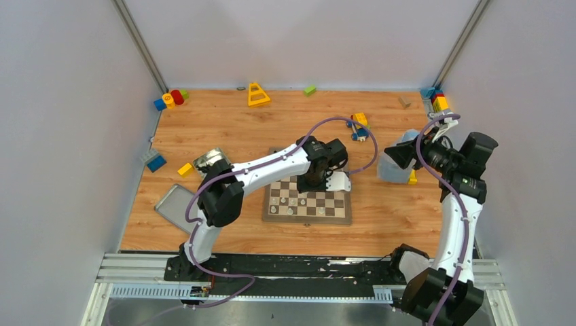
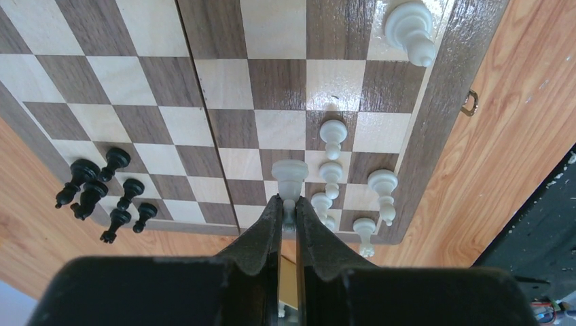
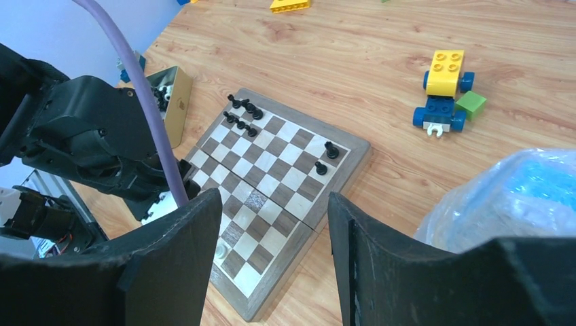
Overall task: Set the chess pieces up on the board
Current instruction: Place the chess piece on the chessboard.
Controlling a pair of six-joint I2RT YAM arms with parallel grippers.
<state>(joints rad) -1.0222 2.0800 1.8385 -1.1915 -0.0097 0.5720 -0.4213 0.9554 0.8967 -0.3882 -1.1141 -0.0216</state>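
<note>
The pale piece (image 2: 290, 172) in my left gripper belongs toward the near right corner of the board, so I should set it upright on an open dark square (image 2: 278, 85) where my right gripper can take it.
The wooden chessboard (image 1: 309, 216) lies mid-table; it also shows in the left wrist view (image 2: 278, 81) and the right wrist view (image 3: 272, 163). My left gripper (image 2: 289, 202) is shut on a pale chess piece (image 2: 290, 178) and holds it over the board's middle, close to several standing pale pieces (image 2: 331, 173). Another pale piece (image 2: 409, 28) stands apart near the board's front edge. Several black pieces (image 2: 102, 193) cluster at the opposite edge. In the top view my left gripper (image 1: 314, 182) hangs over the board's middle. My right gripper (image 3: 275, 204) is open and empty, raised right of the board.
A silver tin (image 1: 209, 160) holding pieces stands left of the board, its flat lid (image 1: 173, 206) nearer the front. A clear plastic bag (image 1: 397, 170) lies under my right gripper. A toy block car (image 1: 358, 127) and a yellow triangle block (image 1: 257, 94) lie behind the board.
</note>
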